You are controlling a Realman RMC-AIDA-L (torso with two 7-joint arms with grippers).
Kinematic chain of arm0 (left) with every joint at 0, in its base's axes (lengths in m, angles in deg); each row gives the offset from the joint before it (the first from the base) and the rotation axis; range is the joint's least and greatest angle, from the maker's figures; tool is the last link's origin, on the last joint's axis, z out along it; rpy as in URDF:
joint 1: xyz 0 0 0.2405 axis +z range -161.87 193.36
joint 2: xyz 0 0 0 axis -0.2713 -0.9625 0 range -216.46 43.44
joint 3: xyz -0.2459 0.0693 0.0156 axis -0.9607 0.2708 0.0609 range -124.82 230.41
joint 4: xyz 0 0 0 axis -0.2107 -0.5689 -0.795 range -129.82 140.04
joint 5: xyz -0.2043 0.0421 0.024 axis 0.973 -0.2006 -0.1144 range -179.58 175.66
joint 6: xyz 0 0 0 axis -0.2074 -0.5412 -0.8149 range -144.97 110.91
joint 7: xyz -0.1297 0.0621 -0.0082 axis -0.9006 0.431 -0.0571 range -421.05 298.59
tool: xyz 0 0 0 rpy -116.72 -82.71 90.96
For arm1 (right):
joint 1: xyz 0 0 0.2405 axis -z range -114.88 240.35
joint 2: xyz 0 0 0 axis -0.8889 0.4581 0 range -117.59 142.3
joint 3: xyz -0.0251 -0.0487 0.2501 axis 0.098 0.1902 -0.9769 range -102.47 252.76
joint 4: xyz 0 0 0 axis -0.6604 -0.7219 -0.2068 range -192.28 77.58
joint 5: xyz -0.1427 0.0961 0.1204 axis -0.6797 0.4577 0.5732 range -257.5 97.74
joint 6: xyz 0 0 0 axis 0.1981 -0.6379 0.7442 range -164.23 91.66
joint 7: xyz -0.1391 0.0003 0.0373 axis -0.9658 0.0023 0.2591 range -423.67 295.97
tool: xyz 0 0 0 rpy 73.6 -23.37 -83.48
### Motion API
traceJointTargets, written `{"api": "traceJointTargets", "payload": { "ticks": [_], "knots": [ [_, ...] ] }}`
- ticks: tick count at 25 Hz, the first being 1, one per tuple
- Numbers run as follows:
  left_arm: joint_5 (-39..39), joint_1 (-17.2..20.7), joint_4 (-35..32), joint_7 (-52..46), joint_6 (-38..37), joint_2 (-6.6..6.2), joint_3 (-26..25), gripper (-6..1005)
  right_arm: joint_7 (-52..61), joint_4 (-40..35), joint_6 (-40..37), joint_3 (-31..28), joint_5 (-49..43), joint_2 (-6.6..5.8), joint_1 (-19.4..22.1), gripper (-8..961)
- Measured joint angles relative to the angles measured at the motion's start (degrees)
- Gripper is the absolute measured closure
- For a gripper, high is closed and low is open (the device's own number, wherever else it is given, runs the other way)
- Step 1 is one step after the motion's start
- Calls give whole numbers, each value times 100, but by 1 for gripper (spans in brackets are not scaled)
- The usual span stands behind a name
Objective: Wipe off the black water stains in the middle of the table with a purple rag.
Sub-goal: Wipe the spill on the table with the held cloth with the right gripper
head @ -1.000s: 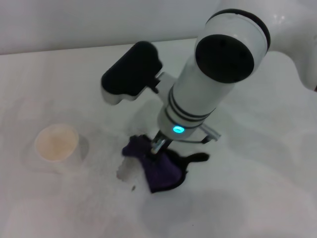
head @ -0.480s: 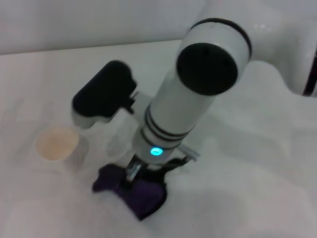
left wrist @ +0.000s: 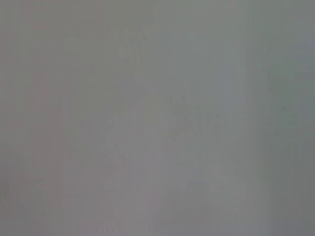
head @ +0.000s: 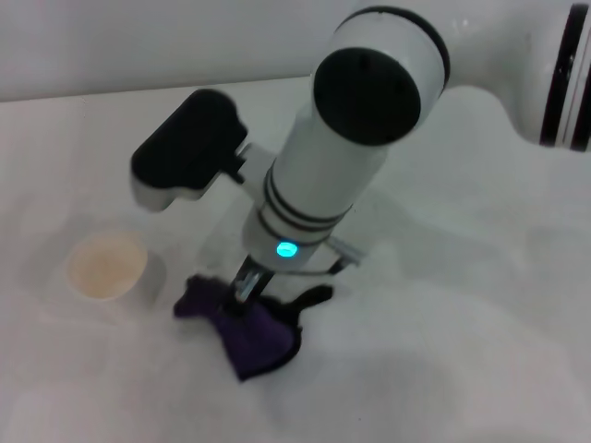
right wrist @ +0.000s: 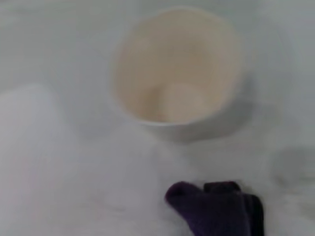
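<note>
The purple rag's edge (head: 188, 302) is close to the paper cup. My right gripper should pull the rag back across the table's middle (head: 343, 312), away from the cup.
My right gripper (head: 242, 293) is shut on the purple rag (head: 249, 334) and presses it onto the white table (head: 443, 351), just right of the paper cup. The rag lies crumpled with its black loop (head: 312, 297) sticking out to the right. In the right wrist view a corner of the rag (right wrist: 216, 209) shows below the cup. No black stain shows on the table; the spot under the rag is hidden. My left gripper is out of view, and the left wrist view shows only a plain grey surface.
A white paper cup (head: 106, 268) stands upright on the left of the table, close to the rag; it takes up the upper middle of the right wrist view (right wrist: 177, 69) and looks empty. My right arm (head: 342, 148) covers the table's middle.
My right gripper dragged the rag left and toward the front, then slightly back. The small dark marks seen left of the rag a second ago no longer show.
</note>
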Motion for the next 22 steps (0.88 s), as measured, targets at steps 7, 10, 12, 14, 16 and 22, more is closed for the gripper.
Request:
{"api": "traceJointTargets", "payload": {
  "ticks": [7,10,12,14,16,22],
  "knots": [
    [11,31,-61,0,11,30,0,119,6,324,374,-747,-1153,-1,245,857],
    [12,32,-70,0,11,37,0,119,9,339,549,-1068,-1632,-1,447,858],
    [5,8,-71,0,-3,39,0,119,70,333,605,-1142,-1830,0,525,858],
    [2,-13,-72,0,-7,45,0,120,207,327,615,-1113,-1962,-1,543,858],
    [2,-24,-72,0,-10,54,0,120,282,288,616,-1013,-1949,-4,548,858],
    [6,-40,-115,0,-8,96,0,120,241,-256,588,-562,-1278,-1,550,857]
  ]
}}
